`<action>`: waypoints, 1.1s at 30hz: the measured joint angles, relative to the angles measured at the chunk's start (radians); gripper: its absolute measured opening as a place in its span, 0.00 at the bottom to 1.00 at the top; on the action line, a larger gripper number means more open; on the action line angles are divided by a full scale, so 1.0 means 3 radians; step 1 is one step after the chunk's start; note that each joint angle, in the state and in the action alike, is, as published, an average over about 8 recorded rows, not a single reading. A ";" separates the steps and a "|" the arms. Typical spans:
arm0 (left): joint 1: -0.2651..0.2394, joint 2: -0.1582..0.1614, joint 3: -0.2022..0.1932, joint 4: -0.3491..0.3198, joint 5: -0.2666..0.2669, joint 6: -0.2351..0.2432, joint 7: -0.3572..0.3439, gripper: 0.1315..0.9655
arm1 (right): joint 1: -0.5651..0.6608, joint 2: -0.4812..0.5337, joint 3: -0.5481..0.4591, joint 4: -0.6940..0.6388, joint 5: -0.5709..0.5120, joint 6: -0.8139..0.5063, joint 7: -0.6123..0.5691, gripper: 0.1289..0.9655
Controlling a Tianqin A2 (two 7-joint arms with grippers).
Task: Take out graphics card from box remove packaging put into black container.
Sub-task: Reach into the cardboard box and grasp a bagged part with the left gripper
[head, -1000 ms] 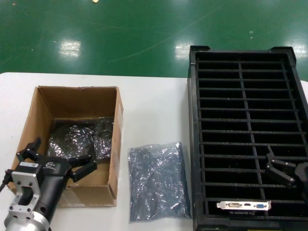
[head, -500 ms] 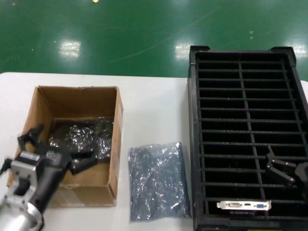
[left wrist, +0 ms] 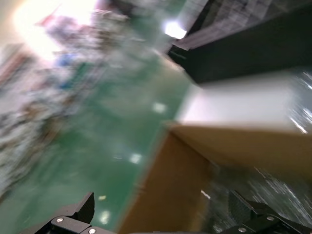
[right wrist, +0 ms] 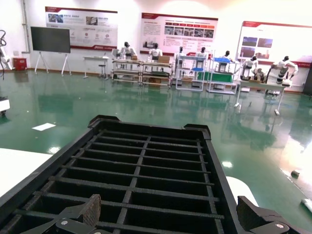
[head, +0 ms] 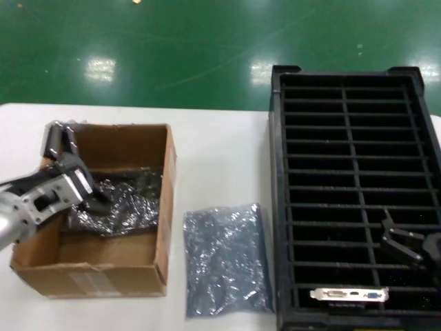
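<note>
The dark shiny bag in the box (head: 118, 207) looks thicker than the flat grey-blue packaging (head: 227, 262), so I should expect that a graphics card is hidden inside it.
The brown box (head: 167, 207) stands at the table's left with a dark shiny bag (head: 124, 200) lying in it. My left gripper (head: 76, 169) hangs open at the box's left wall, one finger (head: 56, 138) up by the back corner, the other over the bag. In the left wrist view that gripper (left wrist: 163, 222) faces a box wall (left wrist: 180, 185) and the bag (left wrist: 273, 180). Loose grey-blue packaging (head: 224, 258) lies flat on the table. A graphics card (head: 348, 294) stands in a front slot of the black container (head: 279, 207). My right gripper (head: 403, 241) hovers open and empty over the container (right wrist: 58, 165).
The white table (head: 220, 152) ends at a green floor beyond. The packaging lies between the box and the container. What the bag in the box holds does not show. The right wrist view looks along the container's ribs toward a hall.
My left gripper has swung from the box's near left side up to its left wall and turned, fingers now pointing toward the back corner. The right arm has not moved.
</note>
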 joint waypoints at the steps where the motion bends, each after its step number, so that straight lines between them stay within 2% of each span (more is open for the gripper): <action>1: -0.0125 -0.0013 0.0081 0.0151 0.0052 0.0100 0.0096 1.00 | 0.0000 0.0000 0.0000 0.0000 0.0000 0.0000 0.0000 1.00; 4: -0.0476 -0.0026 0.0336 0.0601 0.0225 0.0397 0.0372 1.00 | 0.0000 0.0000 0.0000 0.0000 0.0000 0.0000 0.0000 1.00; 7: -0.0766 0.0008 0.0559 0.1020 0.0383 0.0625 0.0605 1.00 | 0.0000 0.0000 0.0000 0.0000 0.0000 0.0000 0.0000 1.00; 10: -0.0995 0.0072 0.0712 0.1395 0.0493 0.0763 0.0816 1.00 | 0.0000 0.0000 0.0000 0.0000 0.0000 0.0000 0.0000 1.00; 13: -0.1168 0.0148 0.0798 0.1711 0.0546 0.0827 0.1004 0.99 | 0.0000 0.0000 0.0000 0.0000 0.0000 0.0000 0.0000 1.00; 19: -0.1358 0.0272 0.0840 0.2093 0.0542 0.0855 0.1280 0.97 | 0.0000 0.0000 0.0000 0.0000 0.0000 0.0000 0.0000 1.00; 27: -0.1502 0.0433 0.0779 0.2526 0.0437 0.0779 0.1710 0.89 | 0.0000 0.0000 0.0000 0.0000 0.0000 0.0000 0.0000 1.00; 33: -0.1539 0.0503 0.0720 0.2702 0.0363 0.0725 0.1924 0.76 | 0.0000 0.0000 0.0000 0.0000 0.0000 0.0000 0.0000 1.00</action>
